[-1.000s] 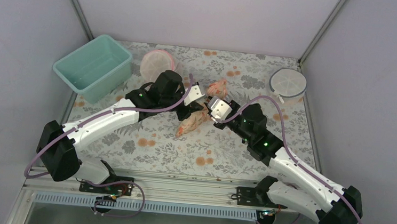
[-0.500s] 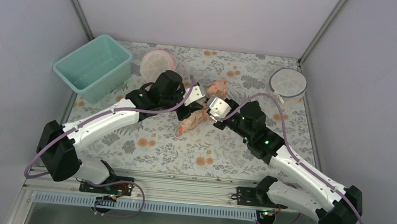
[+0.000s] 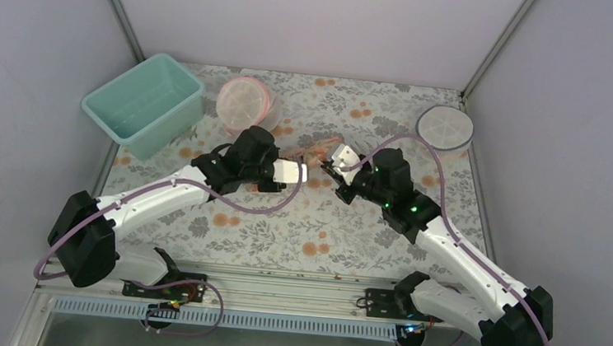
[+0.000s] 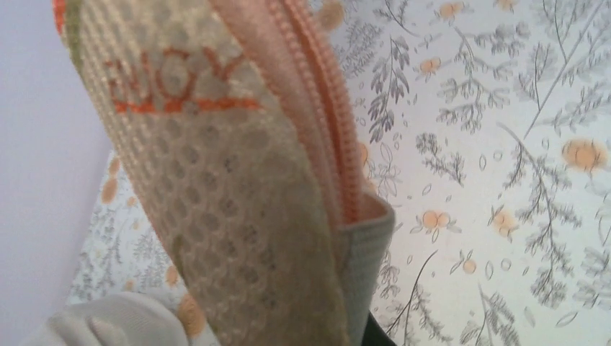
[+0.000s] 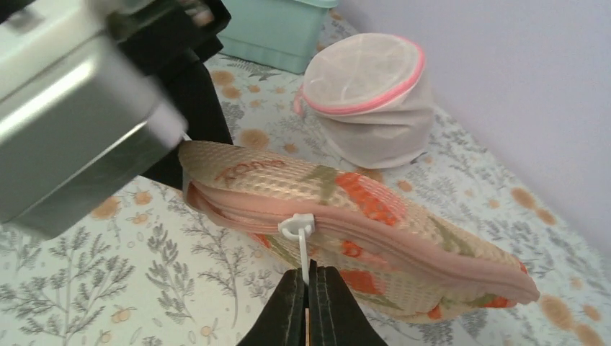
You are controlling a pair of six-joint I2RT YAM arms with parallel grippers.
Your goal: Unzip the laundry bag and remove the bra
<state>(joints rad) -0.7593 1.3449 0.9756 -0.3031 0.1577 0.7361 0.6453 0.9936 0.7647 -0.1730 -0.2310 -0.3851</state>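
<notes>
My left gripper is holding the slanting bag by its end, so my right gripper should first move the zip pull closer, and then my left gripper should take hold of the bag again.
The peach laundry bag with orange-red print and a pink zip edge hangs above the table from my left gripper; in the top view little of it shows. My right gripper is shut on the white zip pull, just below the slider; the zip looks closed to the right of the slider. My left gripper holds the bag's near end, one black finger against it. The bag's mesh fills much of the left half of the left wrist view. The bra is hidden.
A teal tub stands at the far left. A white mesh pod with pink rim sits beside it, just behind the bag. A white mesh pod with grey rim sits at the far right. Walls close in the sides and back.
The bag slanted lengthwise between the grippers; now it has turned, its far end free. The left gripper moved nearer and turned; the right gripper moved down a little.
</notes>
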